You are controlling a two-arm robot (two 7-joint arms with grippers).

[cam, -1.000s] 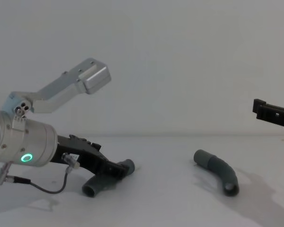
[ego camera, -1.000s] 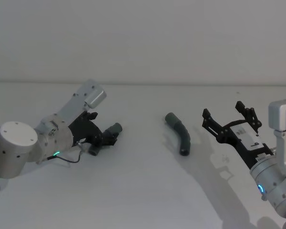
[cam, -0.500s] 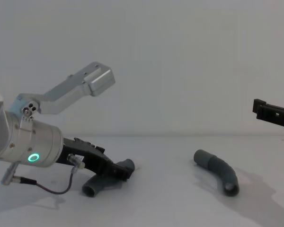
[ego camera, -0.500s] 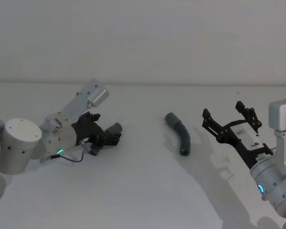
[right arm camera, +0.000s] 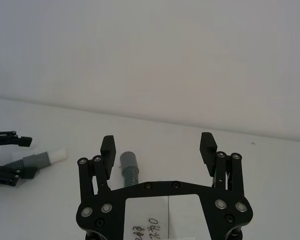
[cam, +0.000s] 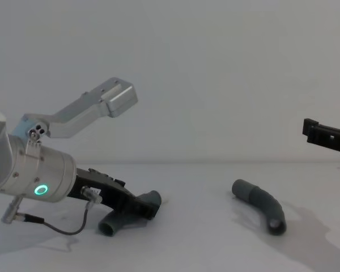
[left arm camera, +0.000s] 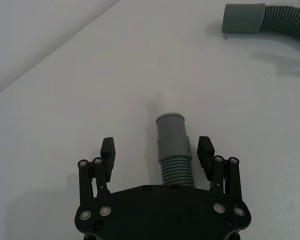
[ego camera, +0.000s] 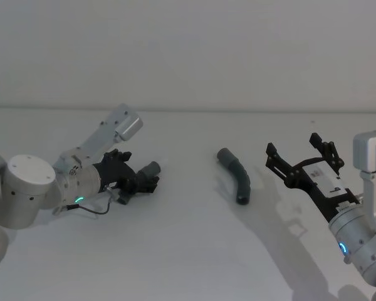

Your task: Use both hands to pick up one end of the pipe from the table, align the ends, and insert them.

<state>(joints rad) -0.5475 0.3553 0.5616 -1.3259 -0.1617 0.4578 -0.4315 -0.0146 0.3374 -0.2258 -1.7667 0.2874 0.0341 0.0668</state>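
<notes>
The white tip (left arm camera: 167, 101) juts straight from the grey collar's rim (left arm camera: 170, 116), so it will stay seated and ride along when I lift the pipe piece.
Two dark grey corrugated pipe pieces lie on the white table (ego camera: 175, 251). One piece (ego camera: 150, 169) has a grey collar and a narrow white tip (left arm camera: 168, 102). My left gripper (ego camera: 140, 182) is low over the table and open, and its fingers (left arm camera: 108, 151) straddle this piece's ribbed part (left arm camera: 176, 167) with gaps on both sides. The other piece (ego camera: 236, 177) curves near the table's middle, its wider grey cuff (left arm camera: 244, 18) pointing away. My right gripper (ego camera: 294, 145) hovers open to its right, above the table, holding nothing.
A plain pale wall (ego camera: 188, 50) rises behind the table's far edge. A thin black cable (cam: 62, 226) loops from the left wrist to the gripper's base. Bare table lies between the two pipe pieces and in front of them.
The left arm has shifted and turned slightly, its gripper staying around the white-tipped piece. The right arm and the curved piece have not moved.
</notes>
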